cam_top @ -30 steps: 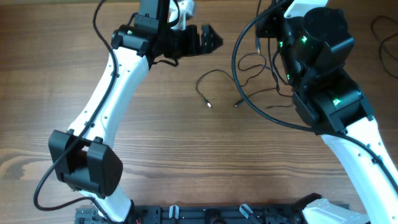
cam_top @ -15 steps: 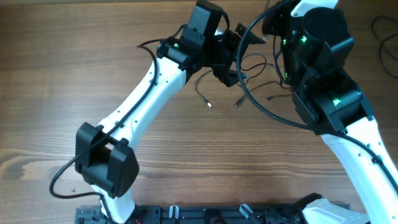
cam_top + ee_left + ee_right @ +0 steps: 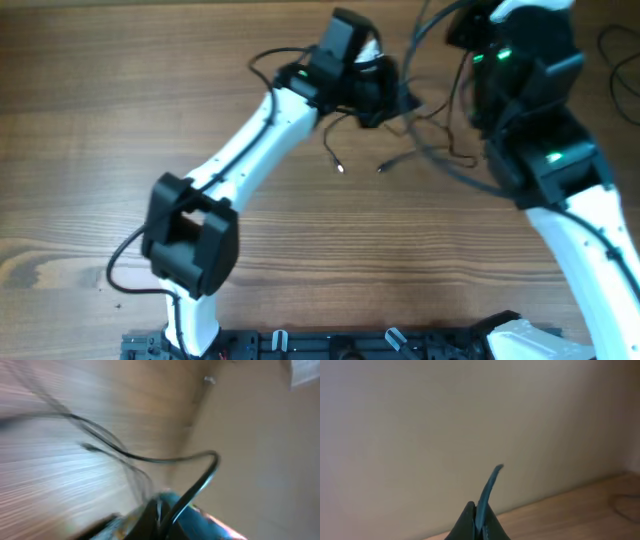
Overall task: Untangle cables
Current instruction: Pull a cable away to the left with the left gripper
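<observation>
The cables cross (image 3: pixel 438 118) below my grippers, so next my left gripper pulls its cable left over the clear wood (image 3: pixel 215 110), away from the cable in my right gripper.
Thin black cables (image 3: pixel 436 128) lie tangled on the wooden table (image 3: pixel 120 150) at the back centre. Two loose plug ends (image 3: pixel 340 167) point toward the front. My left gripper (image 3: pixel 398 98) reaches over the tangle's left side. In the left wrist view, which is blurred, the left gripper (image 3: pixel 159 510) is shut on a black cable (image 3: pixel 200 480) that rises from the jaws and loops away to the left. The right gripper (image 3: pixel 476 512) is shut on a thin dark cable end (image 3: pixel 491 480) sticking up between its fingers. In the overhead view the right gripper is out of frame beyond the top edge.
Another thin black cable (image 3: pixel 618 45) lies at the table's far right edge. The left arm's elbow (image 3: pixel 190 235) sits over the front left. A black rail (image 3: pixel 330 345) runs along the front edge. Beyond the table's back edge is a plain wall (image 3: pixel 470 410).
The left arm swung right from the back left onto the tangle, and its jaws went from open to shut on a cable. The right arm shifted slightly and stayed shut.
</observation>
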`<state>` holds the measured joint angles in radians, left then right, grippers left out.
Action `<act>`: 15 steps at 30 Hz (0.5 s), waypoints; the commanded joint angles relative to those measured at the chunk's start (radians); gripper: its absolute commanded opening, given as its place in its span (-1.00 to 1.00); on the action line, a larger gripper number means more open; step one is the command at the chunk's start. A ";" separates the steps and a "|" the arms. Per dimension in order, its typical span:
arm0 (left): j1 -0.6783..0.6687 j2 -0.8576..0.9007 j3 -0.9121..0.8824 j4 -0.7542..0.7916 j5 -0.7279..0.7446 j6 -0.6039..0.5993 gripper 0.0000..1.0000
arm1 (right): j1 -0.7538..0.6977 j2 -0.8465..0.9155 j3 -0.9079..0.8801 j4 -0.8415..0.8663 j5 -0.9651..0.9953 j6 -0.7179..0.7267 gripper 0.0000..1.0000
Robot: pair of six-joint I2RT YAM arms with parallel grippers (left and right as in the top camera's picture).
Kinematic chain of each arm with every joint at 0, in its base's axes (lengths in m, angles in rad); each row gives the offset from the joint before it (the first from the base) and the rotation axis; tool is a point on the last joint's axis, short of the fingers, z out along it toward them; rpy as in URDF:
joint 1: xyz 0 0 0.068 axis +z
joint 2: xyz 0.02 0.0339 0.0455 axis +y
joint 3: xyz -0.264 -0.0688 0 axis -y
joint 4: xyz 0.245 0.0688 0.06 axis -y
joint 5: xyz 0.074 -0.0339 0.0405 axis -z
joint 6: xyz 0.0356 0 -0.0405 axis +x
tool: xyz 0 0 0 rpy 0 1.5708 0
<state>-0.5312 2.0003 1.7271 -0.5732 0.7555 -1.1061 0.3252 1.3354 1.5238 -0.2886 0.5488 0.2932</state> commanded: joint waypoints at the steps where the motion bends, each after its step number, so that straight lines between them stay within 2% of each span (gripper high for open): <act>1: 0.196 -0.133 0.000 -0.293 -0.295 0.386 -0.92 | -0.214 -0.065 0.014 0.027 -0.161 0.026 -0.92; 4: 0.343 -0.217 0.000 -0.499 -0.498 0.486 -0.92 | -0.406 -0.077 0.014 0.094 -0.309 0.025 -0.91; 6: 0.437 -0.267 0.000 -0.576 -0.552 0.531 -0.92 | -0.558 -0.079 0.024 0.150 -0.382 0.030 -0.92; 10: 0.581 -0.338 0.000 -0.617 -0.568 0.552 -0.92 | -0.835 -0.077 0.037 0.227 -0.557 0.167 -0.92; 12: 0.626 -0.362 0.000 -0.612 -0.542 0.553 -0.92 | -0.928 -0.066 0.037 0.299 -0.555 0.199 -0.92; 13: 0.631 -0.367 0.000 -0.612 -0.539 0.553 -0.92 | -0.939 -0.060 0.037 0.326 -0.529 0.188 -0.92; 15: 0.628 -0.374 0.000 -0.611 -0.536 0.553 -0.92 | -0.945 -0.040 0.037 0.402 -0.456 0.031 -0.92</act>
<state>0.0963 1.6562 1.7229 -1.1851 0.2218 -0.5838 -0.6128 1.2797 1.5333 0.0528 0.0761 0.4332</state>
